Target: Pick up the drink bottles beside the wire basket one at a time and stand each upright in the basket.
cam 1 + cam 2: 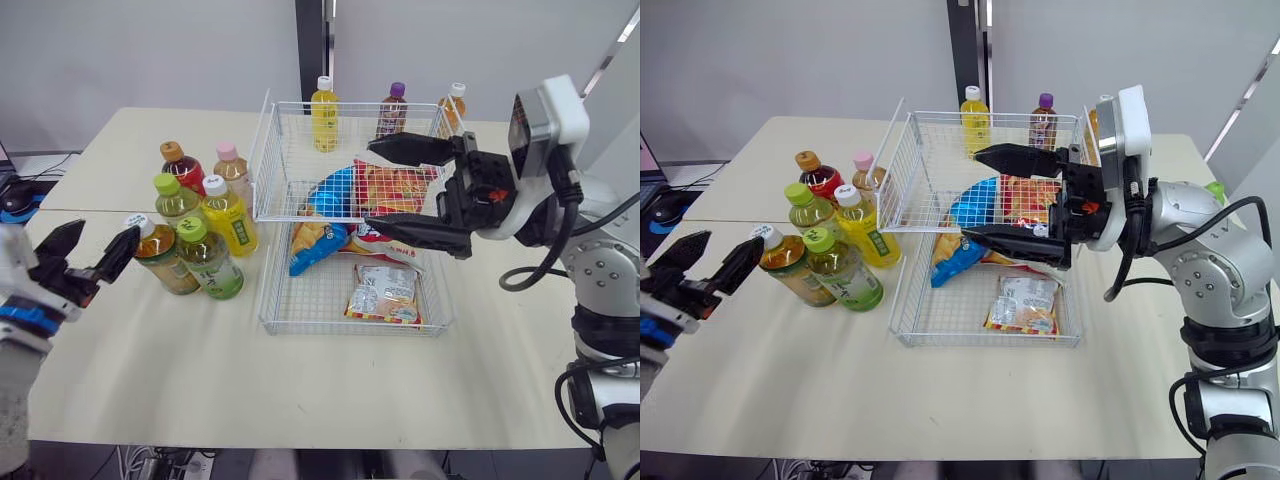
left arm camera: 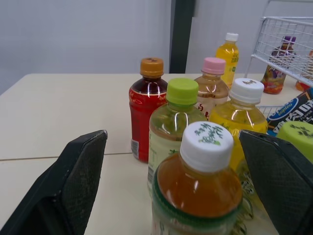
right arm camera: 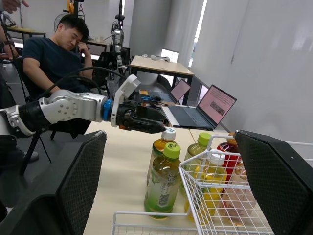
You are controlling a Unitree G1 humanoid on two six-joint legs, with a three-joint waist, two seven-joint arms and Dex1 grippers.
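Observation:
My gripper will set the amber bottle (image 1: 168, 259) in, and the bottle should stand upright above the snack bags that show through the wire basket's raised mesh bottom (image 1: 345, 192).
Several drink bottles stand in a cluster left of the wire basket (image 1: 268, 318): an amber one with a white cap (image 1: 165, 257), a green tea (image 1: 211, 260), a yellow one (image 1: 231, 215), a pale green-capped one (image 1: 175, 199), a red one (image 1: 184, 168) and a pink-capped one (image 1: 234, 167). My left gripper (image 1: 101, 240) is open just left of the amber bottle (image 2: 198, 191), which stands beyond its fingertips (image 2: 73, 186) without touching them. My right gripper (image 1: 370, 185) hangs wide open above the basket, holding nothing.
Snack bags (image 1: 385, 290) lie in the basket. A yellow bottle (image 1: 324, 115), a purple-capped one (image 1: 392, 112) and an orange one (image 1: 453, 104) stand at its far side; inside or behind, I cannot tell. A seated person (image 3: 54, 58) and laptops (image 3: 215, 105) are beyond the table.

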